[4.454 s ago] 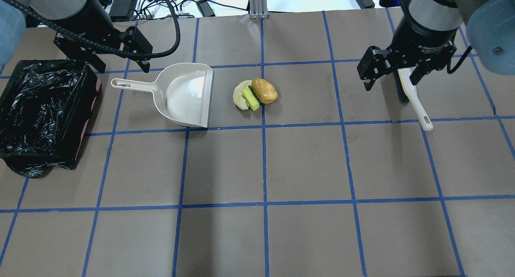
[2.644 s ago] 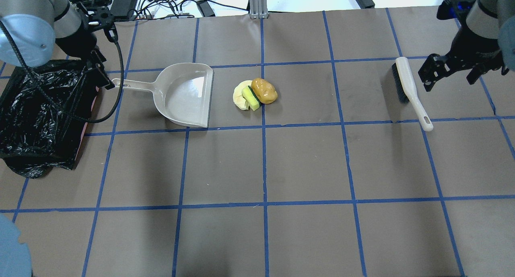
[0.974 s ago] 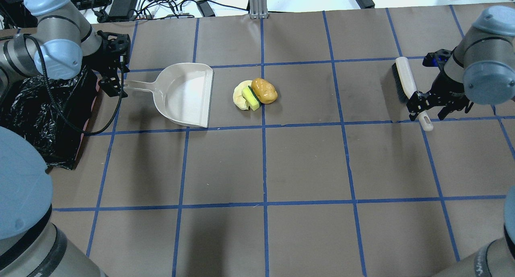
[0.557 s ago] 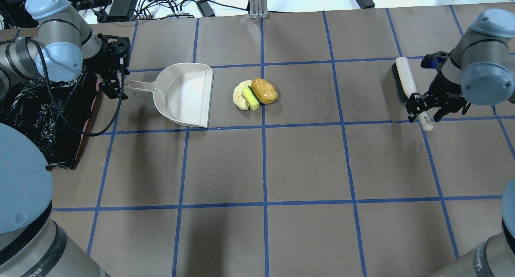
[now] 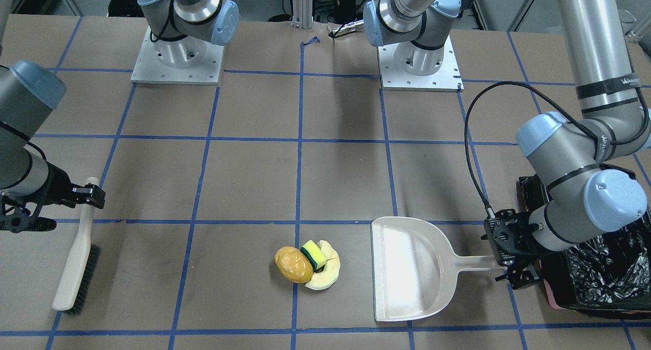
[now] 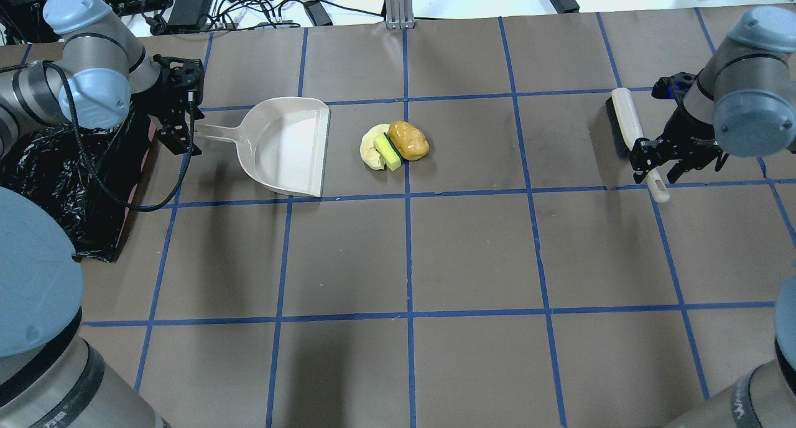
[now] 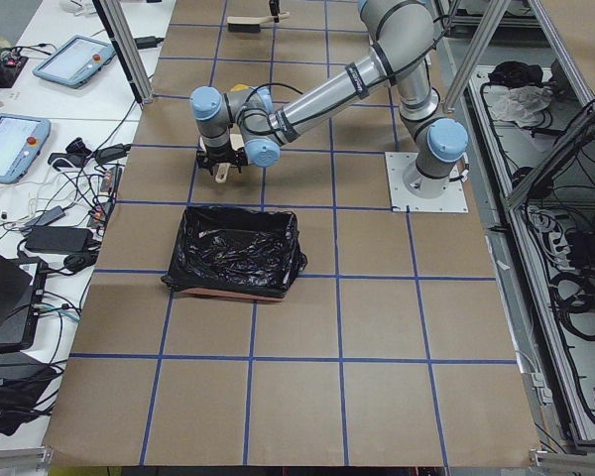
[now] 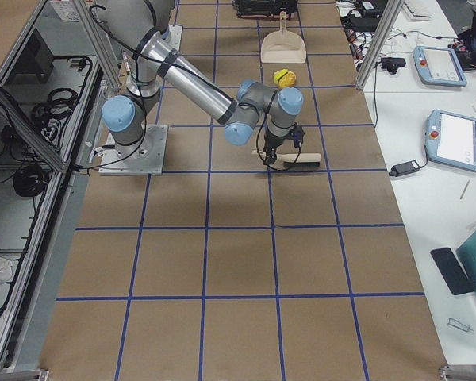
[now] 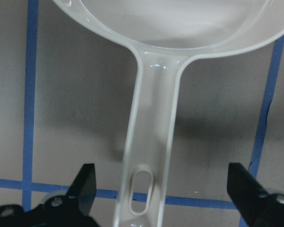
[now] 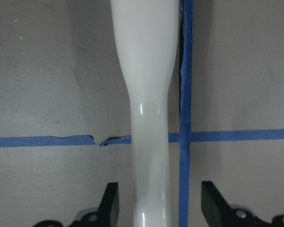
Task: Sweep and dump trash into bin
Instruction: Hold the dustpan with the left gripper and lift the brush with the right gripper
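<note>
My gripper will sweep the trash [image 5: 308, 265] into the dustpan, and the trash should stay bunched together because it lies in a touching cluster [image 5: 314, 268].
The trash lies together mid-table: a glossy potato-like lump [image 6: 408, 140] [image 5: 293, 264], a yellow sponge piece with a dark green face [image 6: 387, 152] [image 5: 313, 254] and a pale curved slice [image 6: 371, 148] [image 5: 325, 279]. The bin [image 6: 37, 167] [image 5: 600, 279] [image 7: 238, 248], lined with a black bag, stands at the left edge. My left gripper [image 6: 180, 129] [image 9: 163, 189] is open, its fingers either side of the beige dustpan's [image 6: 286, 148] [image 5: 407, 268] handle end. My right gripper [image 6: 650, 167] [image 10: 158, 208] is open, astride the brush's [image 6: 628, 129] [image 5: 76, 258] white handle.
The dustpan's open mouth faces the trash, a short gap away. The bin sits just behind my left gripper. The brush lies at the far right with its bristles toward the trash. Cables and a metal post [image 6: 395, 5] line the table's far edge.
Both arms have come down from above the table to the tool handles. The left gripper moved down toward the dustpan handle and the right toward the brush handle.
</note>
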Motion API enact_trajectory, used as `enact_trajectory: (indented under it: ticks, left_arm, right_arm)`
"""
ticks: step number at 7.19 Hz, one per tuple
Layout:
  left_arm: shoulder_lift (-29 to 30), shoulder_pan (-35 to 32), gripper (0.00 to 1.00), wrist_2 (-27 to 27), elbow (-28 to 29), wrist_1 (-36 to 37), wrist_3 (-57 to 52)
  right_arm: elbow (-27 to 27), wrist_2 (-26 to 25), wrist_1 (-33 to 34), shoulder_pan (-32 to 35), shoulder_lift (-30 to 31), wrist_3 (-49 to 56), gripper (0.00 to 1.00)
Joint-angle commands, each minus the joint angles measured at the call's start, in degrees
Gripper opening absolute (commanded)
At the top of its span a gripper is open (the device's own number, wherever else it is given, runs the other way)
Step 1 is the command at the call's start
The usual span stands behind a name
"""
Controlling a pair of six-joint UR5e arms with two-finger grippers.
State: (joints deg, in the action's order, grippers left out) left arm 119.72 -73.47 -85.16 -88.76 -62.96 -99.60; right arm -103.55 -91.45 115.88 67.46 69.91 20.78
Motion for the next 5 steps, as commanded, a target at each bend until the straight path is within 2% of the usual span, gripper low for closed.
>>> enact_trajectory:
  ticks: [1, 2, 3, 4, 5]
  left_arm:
    - [0.8, 0.0, 0.87, 0.0, 0.0, 0.8, -0.2]
    - [0.8, 0.0, 0.82, 0.0, 0.0, 0.8, -0.2]
    - [0.9, -0.3, 0.67, 0.0, 0.0, 0.8, -0.3]
    - [0.9, -0.4, 0.52, -0.3, 0.0, 0.8, -0.4]
    - [0.8, -0.4, 0.43, -0.4, 0.1, 0.9, -0.5]
  right_arm:
    - [0.2, 0.1, -0.3, 0.0, -0.3, 0.0, 0.65]
    - [0.2, 0.0, -0.7, 0.0, -1.0, 0.0, 0.62]
    - [0.2, 0.0, -0.7, 0.0, -1.1, 0.0, 0.61]
    - [0.2, 0.1, -0.1, -0.1, -1.1, 0.0, 0.52]
    - [0.3, 0.0, 0.0, 0.0, -1.0, 0.0, 0.44]
